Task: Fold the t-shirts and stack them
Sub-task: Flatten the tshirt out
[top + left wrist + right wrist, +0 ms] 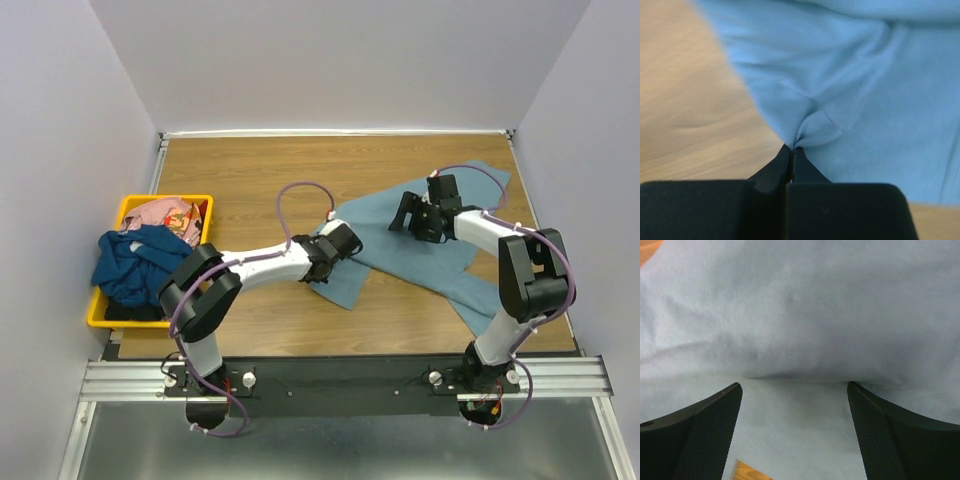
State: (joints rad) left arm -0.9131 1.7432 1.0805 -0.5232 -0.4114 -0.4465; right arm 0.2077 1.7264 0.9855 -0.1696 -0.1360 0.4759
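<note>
A fold [366, 263] runs across the light blue-grey t-shirt by its pinched edge, so next my left gripper pulls that edge to the table's far side [250, 152] before folding.
The light blue-grey t-shirt [440, 255] lies spread and rumpled on the right half of the wooden table. My left gripper [345, 245] is shut on a pinch of its left edge; the left wrist view shows the cloth [865, 100] bunched into the closed tips [791, 148]. My right gripper [405, 215] is open just above the shirt's upper part; in the right wrist view the cloth [800, 305] fills the space between the spread fingers [705, 430]. The dark navy t-shirt [135, 265] and the pink patterned t-shirt [165, 215] sit crumpled in the bin.
A yellow plastic bin [105, 318] stands at the table's left edge, with the navy shirt hanging over its rim. Bare wood [260, 180] lies between the bin and the blue-grey shirt. Grey walls close in the table on three sides.
</note>
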